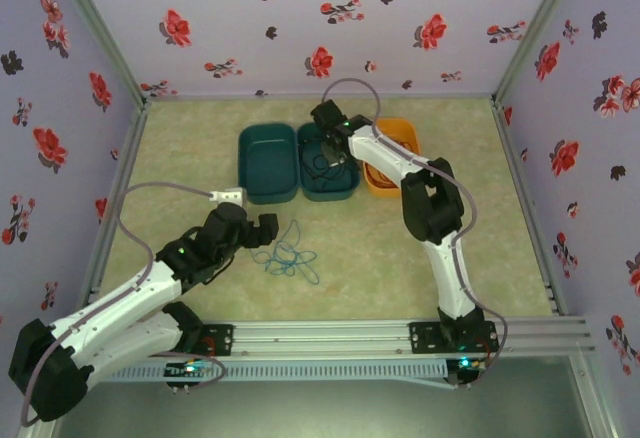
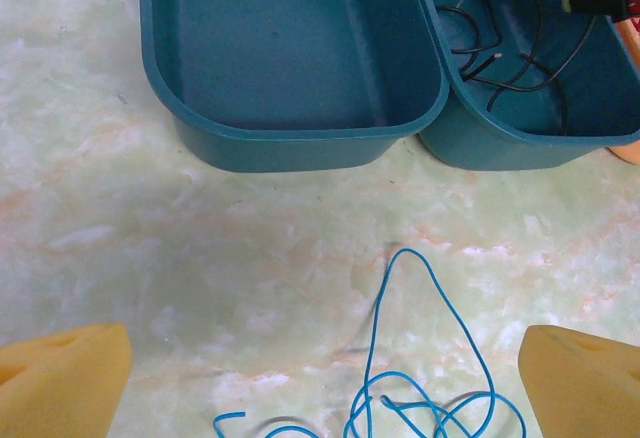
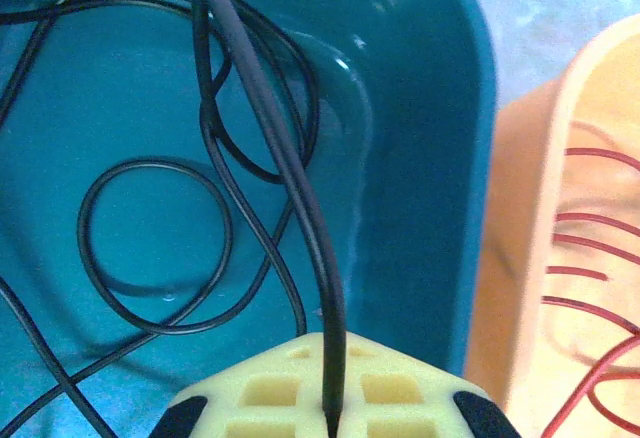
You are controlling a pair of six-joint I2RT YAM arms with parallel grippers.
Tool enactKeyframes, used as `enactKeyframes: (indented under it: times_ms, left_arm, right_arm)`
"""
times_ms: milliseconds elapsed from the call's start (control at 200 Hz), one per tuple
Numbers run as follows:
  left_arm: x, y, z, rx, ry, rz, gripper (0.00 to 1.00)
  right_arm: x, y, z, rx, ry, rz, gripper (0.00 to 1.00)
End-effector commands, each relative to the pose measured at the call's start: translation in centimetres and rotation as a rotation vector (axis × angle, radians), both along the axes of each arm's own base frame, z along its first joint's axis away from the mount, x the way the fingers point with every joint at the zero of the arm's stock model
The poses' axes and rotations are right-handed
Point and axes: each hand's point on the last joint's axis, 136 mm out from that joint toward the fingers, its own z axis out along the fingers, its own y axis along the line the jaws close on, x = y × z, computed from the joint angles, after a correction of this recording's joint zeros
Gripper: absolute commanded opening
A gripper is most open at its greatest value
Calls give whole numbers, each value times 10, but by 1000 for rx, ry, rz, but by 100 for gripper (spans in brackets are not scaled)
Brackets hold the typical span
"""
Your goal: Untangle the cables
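The held black strand [image 3: 290, 173] is inside the teal bin's rim, over the black loops, so my right gripper should keep going down toward the bin's bottom [image 3: 165, 228] and let go there.
A blue cable [image 1: 288, 258] lies in loose loops on the table; in the left wrist view the blue cable [image 2: 430, 358] sits between and just ahead of my fingers. My left gripper [image 1: 262, 228] [image 2: 325, 363] stands open beside it, holding nothing. A black cable [image 3: 150, 258] [image 2: 500, 48] is coiled inside the right teal bin [image 1: 330, 195]. My right gripper [image 3: 330, 413] [image 1: 335, 153] hangs over that bin, shut on one strand of the black cable that runs up out of the pads. Red cable [image 3: 590, 288] lies in the orange bin [image 3: 520, 208].
An empty teal bin [image 1: 262, 196] [image 2: 290, 143] stands left of the one with the black cable [image 2: 520, 148]. The orange bin [image 1: 398, 128] is at their right, partly hidden by my right arm. Flowered walls enclose the table on three sides.
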Motion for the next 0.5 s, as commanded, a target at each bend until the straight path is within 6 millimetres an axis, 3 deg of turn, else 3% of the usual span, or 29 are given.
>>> enactKeyframes:
  times_ms: [0, 300, 495]
  left_arm:
    - [2, 2, -1, -22, -4, 23, 100]
    - [4, 0, 1, -27, -8, 16, 100]
    - [4, -1, 1, -30, -5, 13, 100]
  right_arm:
    - [-8, -9, -14, -109, 54, 10, 0]
    - [-16, -16, -30, -197, 125, 22, 0]
    - [-21, -13, -5, -193, 94, 31, 0]
